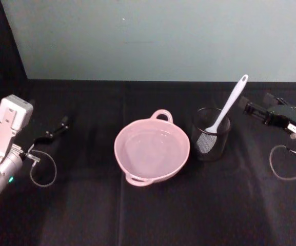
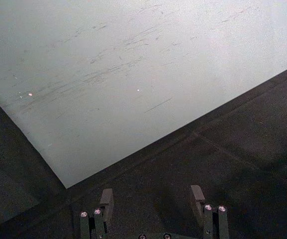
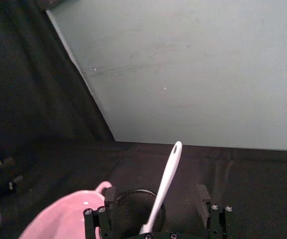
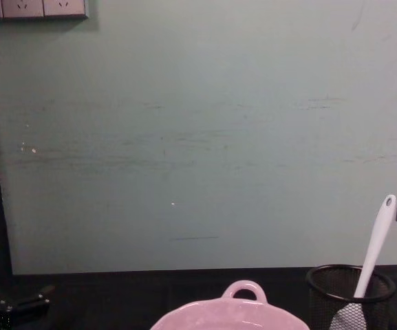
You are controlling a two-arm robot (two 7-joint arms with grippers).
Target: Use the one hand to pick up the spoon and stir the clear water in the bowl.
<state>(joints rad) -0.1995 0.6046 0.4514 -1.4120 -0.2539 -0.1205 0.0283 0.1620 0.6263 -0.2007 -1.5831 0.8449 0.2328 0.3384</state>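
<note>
The white spoon (image 4: 375, 245) is leaning loosely in the cup's wide opening (image 4: 350, 282), so the spoon's head will slip out and the cup will stay standing when the robot lifts.
The pale pink bowl (image 1: 183, 149) sits mid-table, with clear water (image 1: 150, 149) barely showing inside. Just to its right, the white spoon (image 1: 229, 106) stands head-down in a black wire-mesh cup (image 1: 211, 138), handle leaning up and to the right. My right gripper (image 1: 250, 108) hovers open a short way right of the spoon handle, fingers pointing at it and holding nothing. In the right wrist view the spoon (image 3: 165, 186) stands ahead, between the open fingers (image 3: 108, 196). My left gripper (image 1: 60, 125) rests open at the left of the table, away from the bowl.
Black cloth covers the table, and a pale green wall rises close behind it. Cable loops lie beside each arm (image 1: 42, 169) (image 1: 289, 164). The left arm's silver-grey body (image 1: 4, 148) takes up the near left corner.
</note>
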